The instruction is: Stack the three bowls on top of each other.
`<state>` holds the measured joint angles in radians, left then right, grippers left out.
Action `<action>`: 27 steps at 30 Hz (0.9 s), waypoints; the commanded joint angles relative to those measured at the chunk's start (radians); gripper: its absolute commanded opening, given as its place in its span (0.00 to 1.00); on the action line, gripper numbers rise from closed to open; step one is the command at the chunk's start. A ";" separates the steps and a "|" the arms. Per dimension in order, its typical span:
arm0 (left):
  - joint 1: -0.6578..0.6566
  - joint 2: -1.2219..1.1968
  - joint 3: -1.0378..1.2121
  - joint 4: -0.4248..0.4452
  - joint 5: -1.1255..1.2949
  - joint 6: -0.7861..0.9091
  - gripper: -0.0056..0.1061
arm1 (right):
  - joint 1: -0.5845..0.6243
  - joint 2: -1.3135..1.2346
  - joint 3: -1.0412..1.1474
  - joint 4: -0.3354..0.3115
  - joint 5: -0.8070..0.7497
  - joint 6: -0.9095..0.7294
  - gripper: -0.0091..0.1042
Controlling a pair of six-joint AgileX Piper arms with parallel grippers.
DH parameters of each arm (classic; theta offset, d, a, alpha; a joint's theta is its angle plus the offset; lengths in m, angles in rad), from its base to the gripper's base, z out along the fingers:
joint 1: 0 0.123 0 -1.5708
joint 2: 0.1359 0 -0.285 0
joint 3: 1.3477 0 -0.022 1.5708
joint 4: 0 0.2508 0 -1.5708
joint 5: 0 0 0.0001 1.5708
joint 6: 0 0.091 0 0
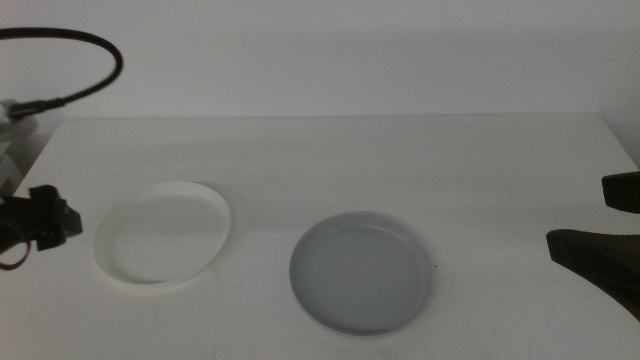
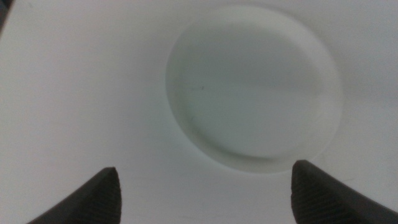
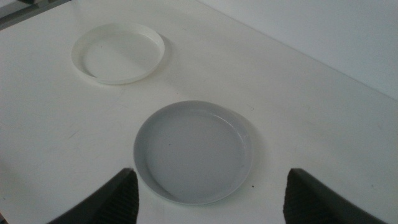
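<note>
The white bowl [image 1: 163, 235] and the grey bowl's rim [image 1: 405, 232] are about equally wide, so the white bowl will nest level and hide that rim when it is stacked.
A white bowl [image 1: 164, 233] lies left of centre on the table, and it also shows far off in the right wrist view [image 3: 118, 53]. To its right lies a grey bowl [image 1: 362, 272], seen close in the right wrist view [image 3: 193, 151]. My right gripper [image 3: 211, 196] is open, its jaws spread wide well above and away from the grey bowl; in the middle view it [image 1: 602, 225] reaches in from the right edge. The same white bowl [image 2: 254, 87] shows large in the left wrist view. My left gripper [image 2: 205, 186] hangs open above the table beside it, holding nothing.
The table top [image 1: 400, 160] is plain white with a white wall behind it. A dark part of the left arm [image 1: 42, 222] sits at the left edge, and a black cable [image 1: 90, 60] loops above it. The table's right corner [image 1: 615, 135] is near the right arm.
</note>
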<state>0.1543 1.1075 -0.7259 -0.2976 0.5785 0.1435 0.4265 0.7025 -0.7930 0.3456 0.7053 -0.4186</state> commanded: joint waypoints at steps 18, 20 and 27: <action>-0.004 0.491 -0.360 0.035 0.036 -0.007 0.99 | 0.002 -0.002 -0.022 0.008 -0.071 -0.011 0.60; -0.004 0.555 -0.407 0.035 0.049 0.010 0.99 | 0.002 -0.002 -0.022 0.008 -0.071 -0.011 0.60; -0.004 0.743 -0.517 0.032 0.077 0.064 0.99 | 0.002 -0.002 -0.022 0.008 -0.071 -0.011 0.60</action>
<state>0.1543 1.8734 -1.2018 -0.2567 0.6654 0.1996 0.4278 0.7014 -0.7930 0.3456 0.7053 -0.4190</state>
